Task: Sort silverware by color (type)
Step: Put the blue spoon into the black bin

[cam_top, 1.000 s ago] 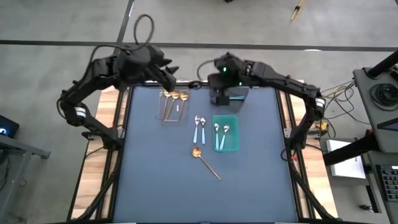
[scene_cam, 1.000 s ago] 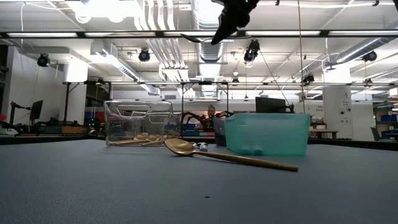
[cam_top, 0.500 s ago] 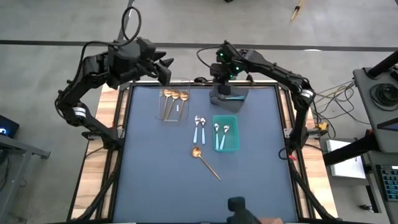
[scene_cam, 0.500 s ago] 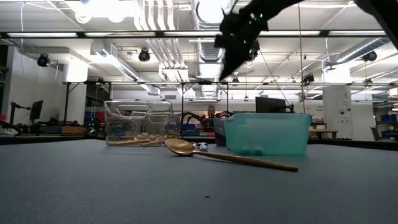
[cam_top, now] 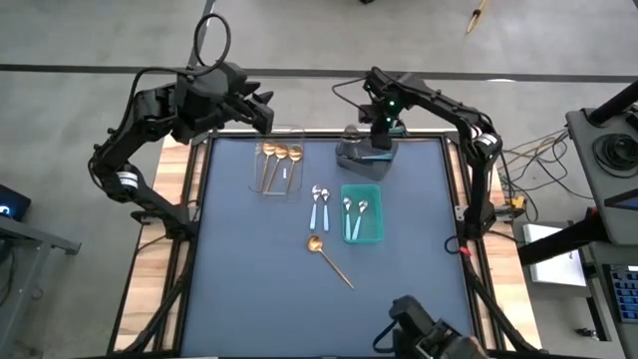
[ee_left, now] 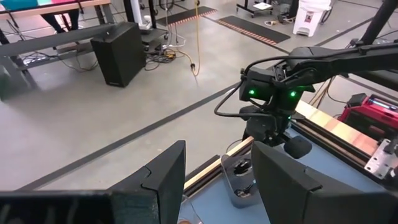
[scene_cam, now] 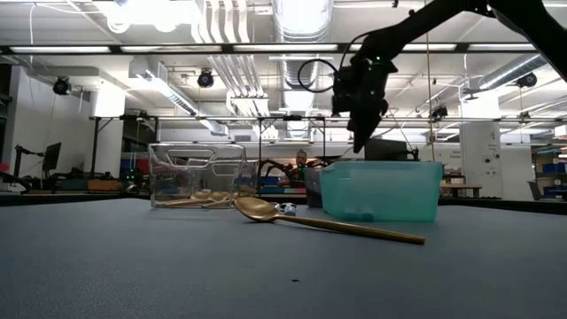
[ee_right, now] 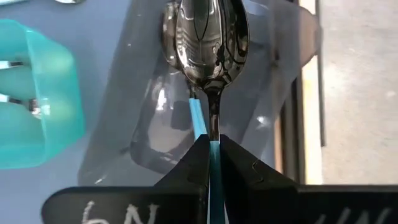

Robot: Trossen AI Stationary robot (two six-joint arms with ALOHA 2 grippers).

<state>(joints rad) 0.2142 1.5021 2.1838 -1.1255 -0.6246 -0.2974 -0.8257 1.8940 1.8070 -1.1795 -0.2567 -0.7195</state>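
The dark-bowled spoon [ee_right: 212, 45] hangs steeply, bowl down, above the grey bin, so my right gripper should pull back and tip it flatter, low along the bin's bottom [ee_right: 163, 127].
My right gripper [ee_right: 211, 140] is shut on a dark-bowled spoon [ee_right: 208, 37] with a teal handle. It hangs over the grey bin [cam_top: 366, 155] at the table's far edge. One like spoon [ee_right: 194, 115] lies in that bin. My left gripper [cam_top: 264, 112] hovers open beyond the far left, past the clear bin [cam_top: 277, 168], which holds gold spoons. Two blue-handled spoons [cam_top: 319, 204] and a gold spoon [cam_top: 329, 257] lie on the mat. Two more spoons lie in the teal bin [cam_top: 362, 236]. My right gripper pinches the spoon's thin handle [ee_right: 213, 132] between its two fingers, close below the bowl. The fingers slant steeply down from above and lie along the handle. The spoon sticks out past the fingertips, bowl downward, lifted clear above the grey bin.
The teal bin [scene_cam: 381, 190] stands just on the near side of the grey bin. The gold spoon [scene_cam: 328, 223] lies across the middle of the mat. A dark shape [cam_top: 429, 339] shows at the table's near edge. The mat's near left corner is bare.
My right gripper has swung toward the table's right and come down with the spoon, tipping to point more steeply down; it now hangs over the grey bin. A dark shape has come into view at the near edge.
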